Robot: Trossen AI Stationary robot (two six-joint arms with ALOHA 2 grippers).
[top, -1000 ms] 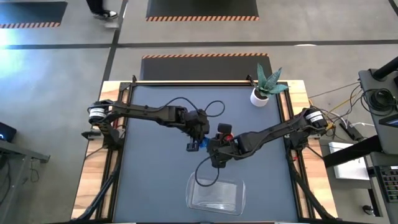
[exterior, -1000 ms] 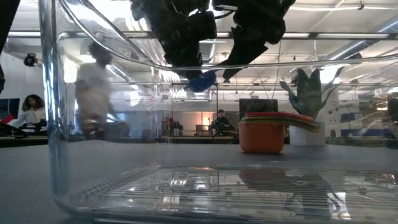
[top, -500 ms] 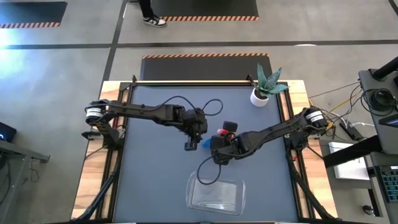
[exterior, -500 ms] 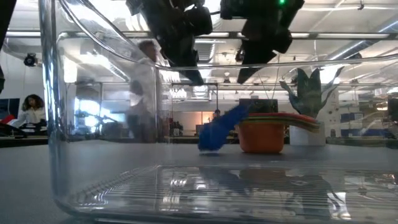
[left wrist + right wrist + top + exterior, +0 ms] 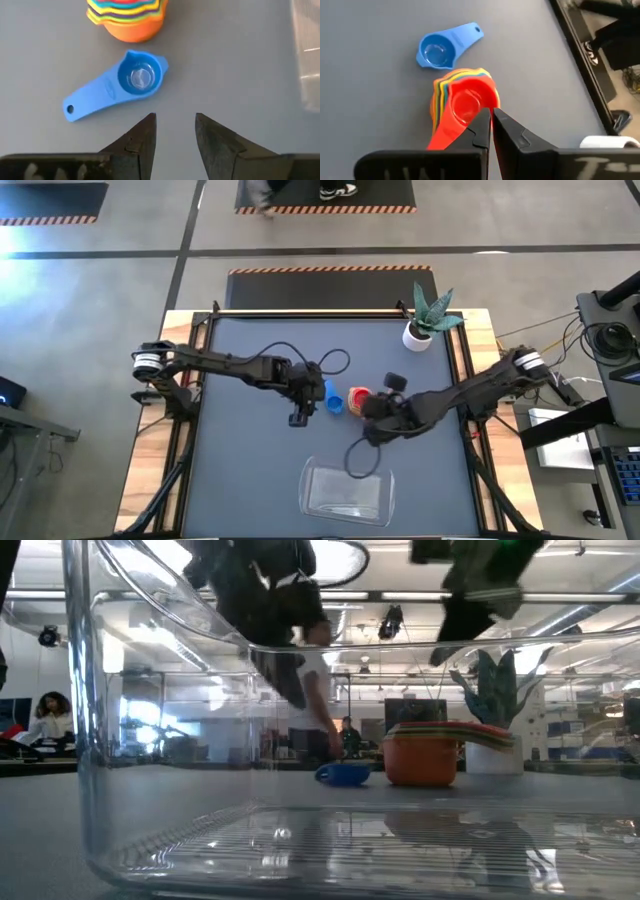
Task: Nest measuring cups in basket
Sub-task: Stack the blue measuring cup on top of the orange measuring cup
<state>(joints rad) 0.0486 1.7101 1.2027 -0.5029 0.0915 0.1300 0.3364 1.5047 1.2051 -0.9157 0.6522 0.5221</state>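
The blue cup's handle [image 5: 89,99] faces opposite the red one's, so my left gripper should grasp the blue cup's rim [image 5: 153,90] and rotate its handle toward my right gripper.
A blue measuring cup [image 5: 135,80] sits upright on its base on the grey table, mouth up, beside a nested stack of measuring cups [image 5: 127,20] with an orange one at the bottom and a red one [image 5: 467,107] on top. My left gripper [image 5: 175,130] hovers open just short of the blue cup [image 5: 332,397], touching nothing. Above the stack [image 5: 360,398] is my right gripper [image 5: 490,125], shut and holding nothing; the low view shows it well clear of the stack [image 5: 430,755]. The clear basket [image 5: 348,492] stands near the table's front edge.
A small white plant pot [image 5: 418,335] stands at the table's far right. The basket's clear wall [image 5: 90,740] fills the low view. Cables loop off both wrists above the table. People show in the room beyond the table.
My left gripper has let go of the blue cup, which dropped to the table, stood tilted for a moment and now rests upright next to the stack. My left gripper has drawn back toward the table's left edge. My right gripper has moved toward the right edge.
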